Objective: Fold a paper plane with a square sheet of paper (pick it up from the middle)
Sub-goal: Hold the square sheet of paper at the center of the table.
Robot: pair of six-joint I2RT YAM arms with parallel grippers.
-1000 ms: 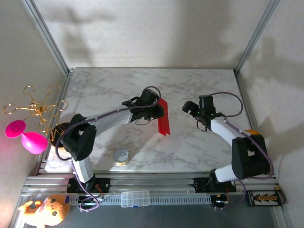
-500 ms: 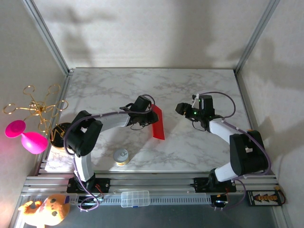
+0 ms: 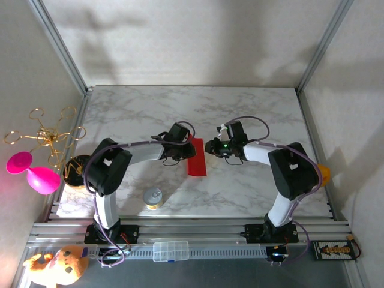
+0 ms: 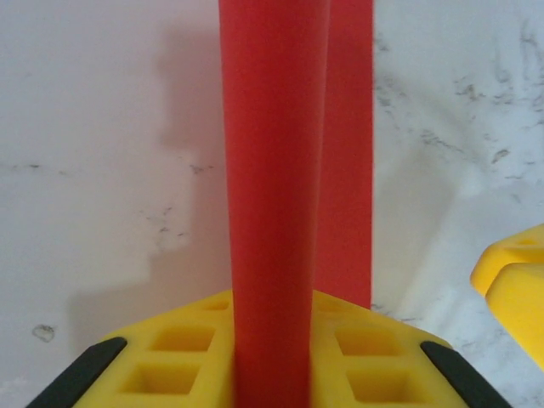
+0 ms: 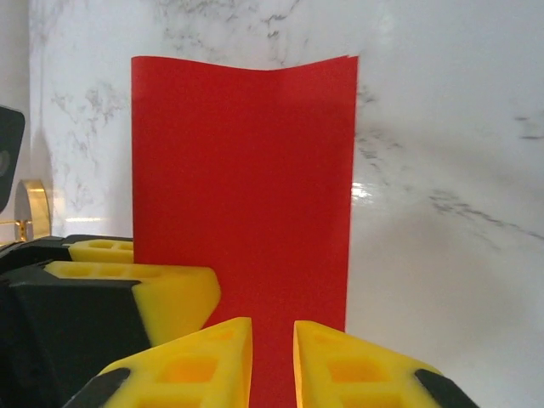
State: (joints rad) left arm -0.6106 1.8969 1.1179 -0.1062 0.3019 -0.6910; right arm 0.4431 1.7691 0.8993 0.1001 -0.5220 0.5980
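Observation:
Next, I open my left gripper and lay the red paper's folded edge (image 4: 276, 170) flat over the marble first, because that edge is standing upright in my left gripper's fingers.
The square sheet of paper (image 3: 196, 161) is bright red and folded into a narrow strip at mid-table. My left gripper (image 3: 187, 146) is shut on it from the left. In the left wrist view the paper (image 4: 272, 170) rises between the yellow fingers of that gripper (image 4: 272, 310). My right gripper (image 3: 210, 147) nears the strip from the right. In the right wrist view its jaws (image 5: 273, 336) stand nearly together with the red paper (image 5: 242, 170) beyond the slim gap. The left gripper's finger (image 5: 144, 289) shows beside the paper there.
A small round tin (image 3: 153, 198) sits near the front left of the marble table (image 3: 252, 108). A pink toy (image 3: 36, 174) and a gold wire stand (image 3: 45, 135) are off the left edge. An orange object (image 3: 324, 174) lies behind the right arm.
My right gripper has moved left up to the paper and its jaws have closed from wide open. The left gripper has drawn the paper slightly left and lower.

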